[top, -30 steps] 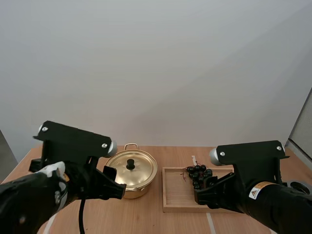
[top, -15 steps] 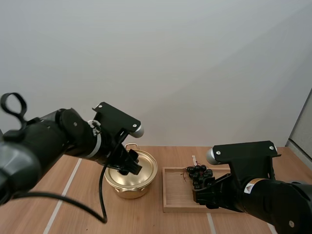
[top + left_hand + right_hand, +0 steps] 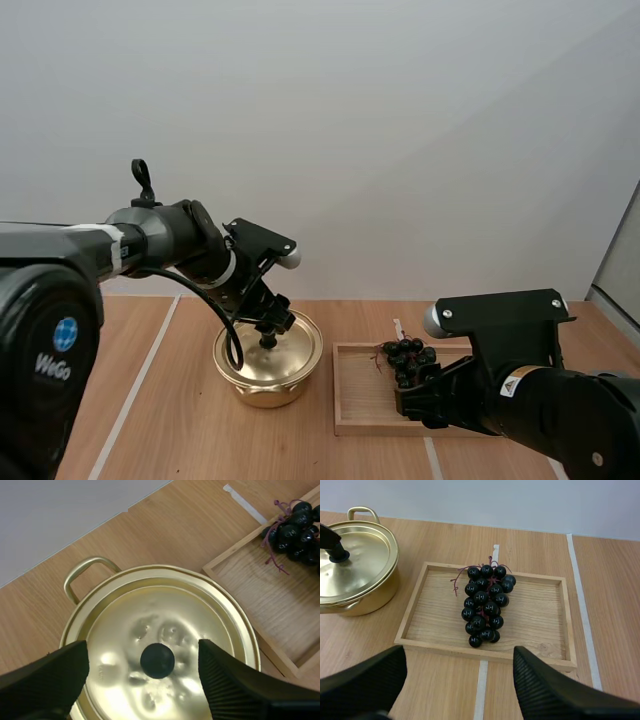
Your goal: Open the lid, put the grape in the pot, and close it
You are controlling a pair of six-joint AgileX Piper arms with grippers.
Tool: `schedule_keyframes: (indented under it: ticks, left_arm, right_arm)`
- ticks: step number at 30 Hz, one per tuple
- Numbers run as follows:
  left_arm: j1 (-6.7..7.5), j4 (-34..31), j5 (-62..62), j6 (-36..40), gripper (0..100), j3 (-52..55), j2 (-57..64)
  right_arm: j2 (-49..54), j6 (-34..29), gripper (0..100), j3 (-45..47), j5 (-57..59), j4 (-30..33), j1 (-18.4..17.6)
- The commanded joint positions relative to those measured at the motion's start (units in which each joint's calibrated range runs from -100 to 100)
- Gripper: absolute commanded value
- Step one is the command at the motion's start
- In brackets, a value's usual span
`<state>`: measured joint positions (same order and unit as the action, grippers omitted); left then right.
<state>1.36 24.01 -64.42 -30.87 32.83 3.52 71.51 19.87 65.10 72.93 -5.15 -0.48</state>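
The lid's plain rim point(image 3: 159, 570) sits above the pot's loop handle, so I expect the lid to come off and leave the pot standing when I lift the lid's knob point(image 3: 157, 660).
A gold pot point(image 3: 266, 368) stands left of centre with its lid point(image 3: 165, 630) on, and the lid's black knob point(image 3: 157, 660) points up. My left gripper point(image 3: 270, 322) hangs over the lid, open, and its fingers point(image 3: 47, 680) stand on either side of the knob without touching it. A bunch of dark grapes point(image 3: 484, 605) lies in the wooden tray point(image 3: 485, 648) to the right of the pot point(image 3: 362, 575). My right gripper point(image 3: 459, 655) is open above the tray's near edge, short of the grapes point(image 3: 406, 360), with nothing between its fingers.
The tray point(image 3: 352, 400) lies close beside the pot on the wooden table point(image 3: 180, 430). White tape lines point(image 3: 582, 605) run across the tabletop. The pot has a loop handle point(image 3: 87, 570) on its far side.
My left arm has swung from close to the camera out over the pot, bringing its gripper down around the lid knob. The right arm has hardly moved.
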Motion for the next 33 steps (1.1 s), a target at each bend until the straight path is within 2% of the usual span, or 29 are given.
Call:
schedule_keyframes:
  ticks: [1, 25, 27, 29, 30, 31, 32, 33]
  left_arm:
    - [0.04, -0.16, 0.23, -0.18, 100, -1.62, -1.95]
    - [0.04, -0.73, -0.55, 0.48, 100, -2.24, -7.95]
    - [0.04, -0.73, -0.98, 0.84, 85, -2.51, -7.81]
    - [0.04, -0.73, -3.59, 0.84, 45, -2.97, -7.81]
    - [0.04, -0.73, -4.63, 0.84, 30, -3.42, -7.81]
    - [0.04, -0.73, -6.76, 0.84, 9, -3.83, -7.68]
    - [0.04, -0.73, -8.21, 0.84, 0, -4.50, -7.68]
    - [0.04, -0.73, -9.51, 0.94, 0, -4.95, -7.50]
  right_arm:
    - [0.22, -0.19, 100, -0.65, -0.30, 0.28, 0.18]
    - [0.22, -0.19, 100, -0.65, -0.30, 0.28, 0.18]
    - [0.18, -0.19, 100, -0.65, -0.30, 0.13, 0.18]
    - [0.18, -0.19, 100, -0.65, -0.44, -0.32, 0.18]
    - [0.18, -0.19, 100, -0.65, -0.44, -0.58, 0.18]
    - [0.18, -0.19, 100, -0.65, -0.44, -0.58, 0.18]
    - [0.18, -0.19, 100, -0.65, -0.44, -0.58, 0.18]
    - [0.18, -0.19, 100, -0.65, -0.26, -0.40, 0.18]
